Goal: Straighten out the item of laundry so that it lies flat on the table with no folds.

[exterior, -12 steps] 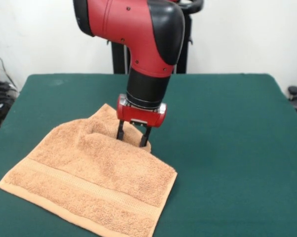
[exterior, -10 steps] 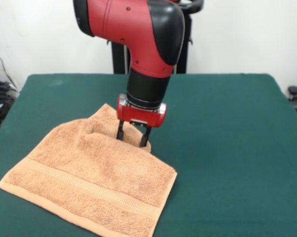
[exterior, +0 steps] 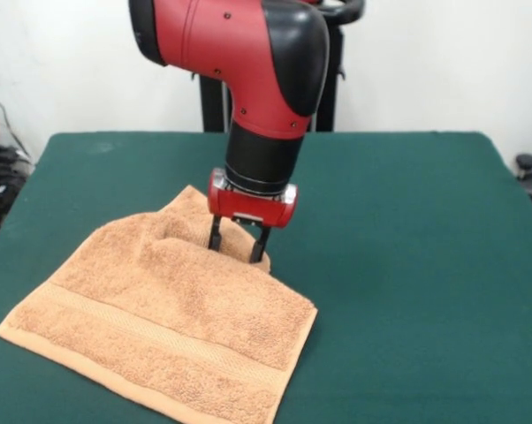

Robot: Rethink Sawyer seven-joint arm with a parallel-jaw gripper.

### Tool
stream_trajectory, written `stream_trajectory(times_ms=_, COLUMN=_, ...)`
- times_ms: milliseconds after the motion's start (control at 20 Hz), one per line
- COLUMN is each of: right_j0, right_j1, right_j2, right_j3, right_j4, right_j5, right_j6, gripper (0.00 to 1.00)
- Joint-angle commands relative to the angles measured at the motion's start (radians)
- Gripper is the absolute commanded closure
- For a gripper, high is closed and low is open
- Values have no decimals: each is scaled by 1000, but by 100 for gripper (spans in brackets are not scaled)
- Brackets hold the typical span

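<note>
My gripper will make the whole towel (exterior: 191, 296) slide along when it pulls the towel's bunched far corner, because the front hem (exterior: 111, 380) is lying loose across the green table.
The item of laundry (exterior: 173, 322), an orange-tan terry towel, lies on the near left part of the green table (exterior: 407, 265). Its near half is flat, with a woven band along the front hem. The far corner is bunched into a raised fold. My gripper (exterior: 238, 247) points straight down onto that fold at the towel's far right edge. It is open, its two black fingers (exterior: 215, 237) standing apart with a ridge of towel between them. The fingertips sink into the pile, so I cannot see whether they touch the table.
Bare green table stretches to the right of the towel and behind it. The towel's near left corner reaches close to the table's front left edge. Cables and dark equipment sit off the table at the left, and a dark object at the right edge.
</note>
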Motion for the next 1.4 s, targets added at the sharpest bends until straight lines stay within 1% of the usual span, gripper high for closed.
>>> stream_trajectory(times_ms=50, right_j0=-12, right_j1=9, right_j2=147, right_j3=74, right_j4=42, right_j5=142, right_j6=136, gripper=0)
stream_trajectory(times_ms=350, right_j0=-9, right_j1=-96, right_j2=175, right_j3=113, right_j4=63, right_j5=262, right_j6=127, gripper=0)
stream_trajectory(times_ms=450, right_j0=-14, right_j1=-110, right_j2=177, right_j3=117, right_j4=59, right_j5=276, right_j6=118, gripper=0)
stream_trajectory(times_ms=700, right_j0=-19, right_j1=-88, right_j2=172, right_j3=103, right_j4=31, right_j5=242, right_j6=111, gripper=0)
stream_trajectory(times_ms=1050, right_j0=-19, right_j1=-68, right_j2=171, right_j3=91, right_j4=22, right_j5=206, right_j6=119, gripper=0)
stream_trajectory(times_ms=1250, right_j0=-6, right_j1=-28, right_j2=158, right_j3=69, right_j4=20, right_j5=161, right_j6=142, gripper=0)
stream_trajectory(times_ms=1400, right_j0=-7, right_j1=32, right_j2=157, right_j3=38, right_j4=20, right_j5=108, right_j6=155, gripper=0)
